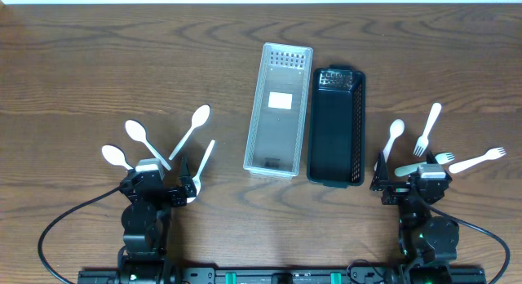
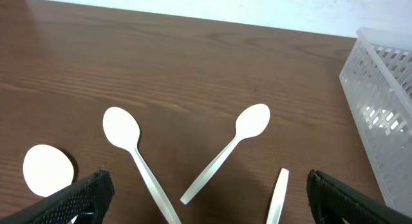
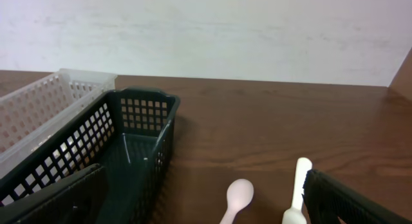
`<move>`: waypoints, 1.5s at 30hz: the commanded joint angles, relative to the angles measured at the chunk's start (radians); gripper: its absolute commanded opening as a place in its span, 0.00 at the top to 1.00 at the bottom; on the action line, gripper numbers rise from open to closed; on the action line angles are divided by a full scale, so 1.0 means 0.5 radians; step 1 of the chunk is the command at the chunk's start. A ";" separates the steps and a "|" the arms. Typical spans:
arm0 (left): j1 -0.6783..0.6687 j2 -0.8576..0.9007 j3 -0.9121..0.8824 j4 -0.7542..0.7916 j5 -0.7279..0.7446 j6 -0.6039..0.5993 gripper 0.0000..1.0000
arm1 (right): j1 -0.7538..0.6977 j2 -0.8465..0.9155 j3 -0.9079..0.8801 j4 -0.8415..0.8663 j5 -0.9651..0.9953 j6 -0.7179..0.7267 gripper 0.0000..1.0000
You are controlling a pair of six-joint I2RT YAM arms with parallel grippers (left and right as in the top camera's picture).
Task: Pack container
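Note:
The black basket is close beside the spoon (image 1: 396, 129). My right gripper should first push the black basket's side (image 1: 363, 117) toward the clear basket and then take the spoon.
A clear basket (image 1: 279, 108) and a black basket (image 1: 336, 125) stand side by side at mid-table, both empty. White plastic spoons lie at the left: one (image 1: 114, 156), a second (image 1: 137, 133), a third (image 1: 196, 121), and a handle (image 1: 205, 157). At the right lie a spoon (image 1: 395, 133) and three forks (image 1: 428, 125) (image 1: 477, 160). My left gripper (image 1: 159, 176) (image 2: 206, 205) is open and empty, low over the spoon handles (image 2: 278, 195). My right gripper (image 1: 413, 176) (image 3: 199, 205) is open and empty, beside the black basket's near end (image 3: 138, 130), with a spoon (image 3: 239, 193) on the table ahead of it.
The clear basket's wall shows at the right edge of the left wrist view (image 2: 386, 108) and at the left of the right wrist view (image 3: 45, 102). A pale utensil (image 1: 412, 170) lies under the right wrist. A white wall stands behind the table.

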 commanded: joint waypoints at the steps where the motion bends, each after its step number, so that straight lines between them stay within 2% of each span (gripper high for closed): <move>1: 0.002 -0.008 -0.050 -0.053 -0.023 -0.018 0.02 | -0.008 0.021 -0.003 -0.014 -0.018 0.069 0.01; 10: 0.002 -0.008 -0.050 -0.053 -0.023 -0.018 0.02 | -0.008 0.304 -0.003 -0.014 -0.188 0.157 0.01; 15: 0.002 -0.008 -0.025 -0.067 -0.008 -0.025 0.02 | -0.010 0.523 0.069 -0.047 -0.188 0.404 0.01; 17: 0.002 -0.007 0.049 -0.151 -0.008 -0.025 0.02 | -0.010 0.612 0.150 -0.090 -0.188 0.410 0.01; 21: 0.002 0.053 0.335 -0.412 -0.009 -0.033 0.02 | -0.016 0.847 0.458 -0.300 -0.181 0.409 0.01; 25: 0.002 0.259 0.717 -0.642 -0.014 -0.150 0.02 | -0.068 1.157 0.877 -0.627 -0.182 0.409 0.01; 30: 0.002 0.720 1.283 -0.993 -0.023 -0.160 0.02 | -0.195 1.698 1.559 -1.254 -0.240 0.332 0.01; 33: 0.002 1.016 1.585 -1.246 -0.023 -0.157 0.02 | -0.235 1.993 1.895 -1.482 -0.454 0.116 0.01; 35: 0.002 1.232 1.780 -1.422 -0.023 -0.110 0.02 | -0.236 2.169 2.081 -1.558 -0.538 0.087 0.01; 36: 0.002 1.300 1.834 -1.464 -0.023 -0.105 0.02 | -0.236 2.226 2.130 -1.560 -0.542 0.085 0.04; 37: 0.002 1.395 1.906 -1.514 -0.021 -0.106 0.02 | -0.236 2.287 2.174 -1.543 -0.539 0.085 0.25; 40: 0.002 1.547 1.989 -1.547 -0.016 -0.106 0.02 | -0.236 2.422 2.231 -1.483 -0.468 0.091 0.62; 43: 0.002 1.625 1.998 -1.523 -0.016 -0.105 0.02 | -0.236 2.570 2.234 -1.418 -0.388 0.125 0.79; 45: 0.002 1.664 1.998 -1.512 -0.017 -0.105 0.01 | -0.236 2.689 2.234 -1.378 -0.374 0.124 0.85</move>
